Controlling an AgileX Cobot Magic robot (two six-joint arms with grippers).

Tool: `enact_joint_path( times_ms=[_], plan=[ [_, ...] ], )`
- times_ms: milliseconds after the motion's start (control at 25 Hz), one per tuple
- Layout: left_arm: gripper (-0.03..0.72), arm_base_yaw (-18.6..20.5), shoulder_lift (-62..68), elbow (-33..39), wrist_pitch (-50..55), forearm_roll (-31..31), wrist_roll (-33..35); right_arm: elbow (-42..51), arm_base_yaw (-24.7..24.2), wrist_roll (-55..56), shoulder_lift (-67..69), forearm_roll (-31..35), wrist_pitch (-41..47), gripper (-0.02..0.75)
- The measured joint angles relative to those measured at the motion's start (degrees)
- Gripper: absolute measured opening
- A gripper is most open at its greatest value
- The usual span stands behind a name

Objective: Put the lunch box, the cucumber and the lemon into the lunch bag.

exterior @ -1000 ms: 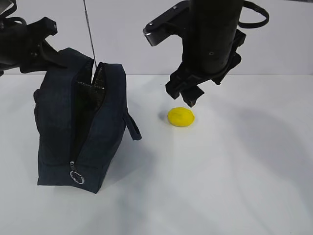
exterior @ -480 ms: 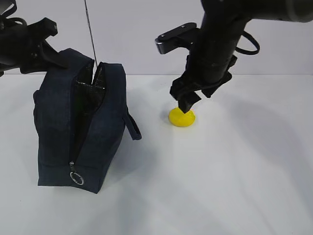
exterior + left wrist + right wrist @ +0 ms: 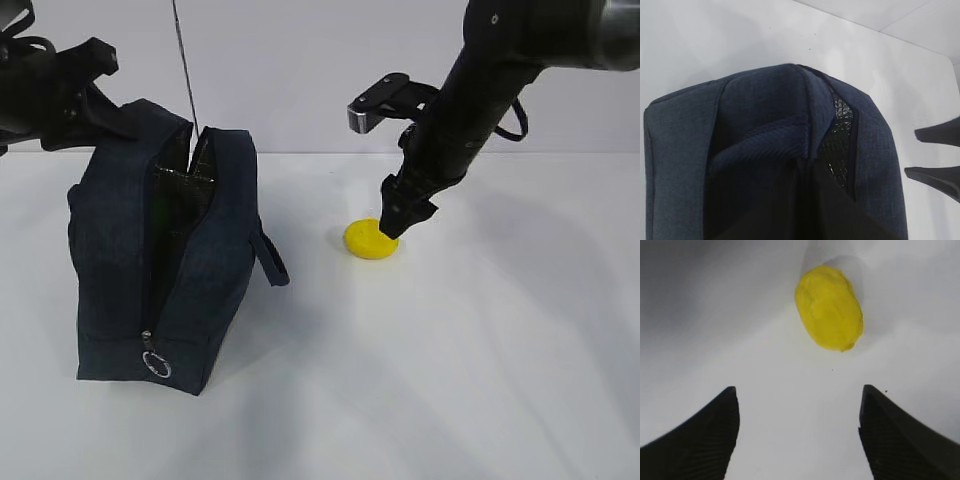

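Note:
The yellow lemon is clear of the strap loop (image 3: 270, 260) and narrower than the gap between the fingers. My right gripper keeps moving forward and closes around the lemon's sides (image 3: 368, 240).
The navy lunch bag (image 3: 120, 260) stands on the left of the white table with its zipper open. It fills the left wrist view (image 3: 755, 115). My left gripper (image 3: 807, 165) is at the bag's far top end and looks shut on the fabric by the strap. The yellow lemon (image 3: 368, 240) lies on the table right of the bag. My right gripper (image 3: 393, 222) is open and empty. It slants down at the lemon's right side, and the lemon (image 3: 829, 307) lies just beyond its fingertips (image 3: 732, 395). The lunch box and the cucumber are not visible.
The zipper's silver ring pull (image 3: 156, 365) hangs at the bag's near bottom corner. A strap loop (image 3: 270, 255) sticks out of the bag's right side towards the lemon. Bare white table (image 3: 450, 380) lies in front and to the right.
My right arm has swung right and tilted, and its gripper has come down from above the lemon to the lemon's right side. The lemon, the bag and the left arm have not moved.

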Motion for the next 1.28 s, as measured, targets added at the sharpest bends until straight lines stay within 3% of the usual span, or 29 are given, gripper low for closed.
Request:
enact_joint_path(
  times_ms=[400, 1160, 1280],
  plan=[
    [0.008, 0.0, 0.0, 0.0, 0.0, 0.1, 1.8, -10.3, 0.0, -10.3, 9.9, 1.8, -1.5, 0.581],
    [0.008, 0.0, 0.0, 0.0, 0.0, 0.1, 2.4, -11.4, 0.0, -13.2, 16.7, 2.1, -4.0, 0.58],
    [0.008, 0.0, 0.0, 0.0, 0.0, 0.1, 2.4, -11.4, 0.0, -13.2, 16.8, 2.6, -4.6, 0.541]
  ],
)
